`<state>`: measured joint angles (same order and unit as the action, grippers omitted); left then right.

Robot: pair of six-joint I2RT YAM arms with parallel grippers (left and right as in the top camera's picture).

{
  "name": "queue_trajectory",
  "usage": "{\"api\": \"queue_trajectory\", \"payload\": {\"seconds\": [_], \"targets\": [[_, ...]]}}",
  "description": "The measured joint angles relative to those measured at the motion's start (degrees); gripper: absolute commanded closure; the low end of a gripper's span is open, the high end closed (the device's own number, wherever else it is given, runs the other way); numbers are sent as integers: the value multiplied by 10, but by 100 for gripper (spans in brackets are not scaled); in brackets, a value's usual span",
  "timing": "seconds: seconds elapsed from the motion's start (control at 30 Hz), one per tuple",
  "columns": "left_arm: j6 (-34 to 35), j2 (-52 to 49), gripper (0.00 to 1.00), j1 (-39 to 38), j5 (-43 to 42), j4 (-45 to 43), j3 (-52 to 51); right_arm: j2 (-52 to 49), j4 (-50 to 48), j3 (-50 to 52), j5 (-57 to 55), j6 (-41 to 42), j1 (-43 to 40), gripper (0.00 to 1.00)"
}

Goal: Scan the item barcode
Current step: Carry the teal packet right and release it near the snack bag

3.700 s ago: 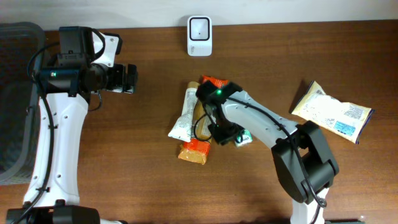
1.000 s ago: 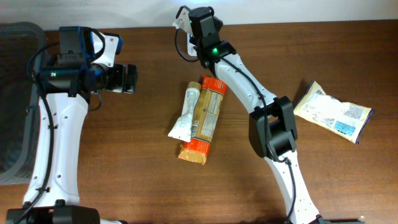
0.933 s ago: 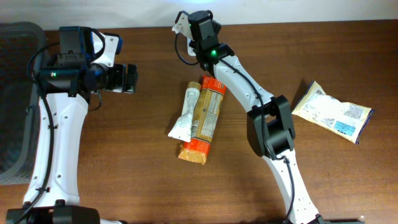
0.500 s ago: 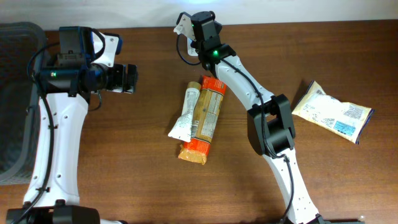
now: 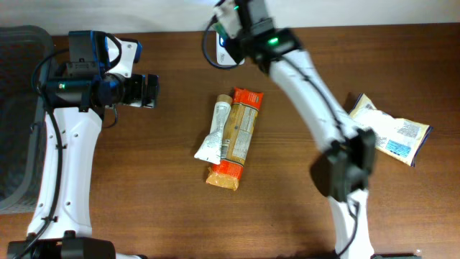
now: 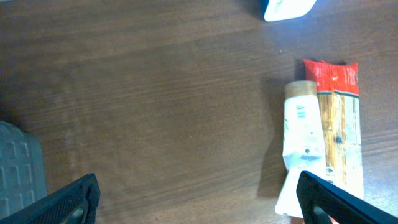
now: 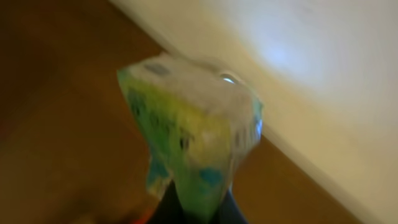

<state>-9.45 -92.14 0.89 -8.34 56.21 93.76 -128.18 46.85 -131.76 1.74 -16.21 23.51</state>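
The wood [image 5: 342,105] beside the yellow-and-white bag is free for the green-and-white packet [image 7: 189,121], so I keep going there with my right gripper and let the packet go there.
A small green-and-white packet [image 7: 191,134] is pinched at its lower end in my right gripper [image 7: 191,210], which is shut on it. Overhead, that gripper [image 5: 236,20] holds the packet [image 5: 226,11] at the table's far edge, right above the white barcode scanner [image 5: 224,52], which the arm mostly covers. In the right wrist view the packet is blurred against the pale wall. My left gripper [image 5: 149,91] hovers open at the left with nothing between its fingers [image 6: 74,200]; its view shows a corner of the scanner [image 6: 287,7].
A white tube [image 5: 213,131] and an orange snack pack [image 5: 238,135] lie side by side mid-table. A yellow-and-white bag [image 5: 384,129] rests at the right. A grey bin [image 5: 16,108] stands off the table's left edge.
The right arm has stretched out towards the far edge and shifted the packet from the near side of the scanner to above it. The left arm has stayed still.
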Motion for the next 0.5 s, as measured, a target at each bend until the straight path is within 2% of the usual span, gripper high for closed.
{"api": "queue_trajectory", "payload": {"seconds": [0.07,0.13,0.2,0.23,0.37,0.5], "targets": [[0,0,1,0,0,0,0,61,116,-7,44,84,-24,96],[0,0,1,0,0,2,0,86,224,-10,65,128,-54,96],[0,0,1,0,0,2,0,79,343,-1,75,176,-95,96],[0,0,1,0,0,2,0,71,372,11,73,190,-109,96],[0,0,1,0,0,2,0,52,368,156,-8,294,-164,96],[0,0,1,0,0,2,0,45,266,286,-83,343,-224,96]]}}
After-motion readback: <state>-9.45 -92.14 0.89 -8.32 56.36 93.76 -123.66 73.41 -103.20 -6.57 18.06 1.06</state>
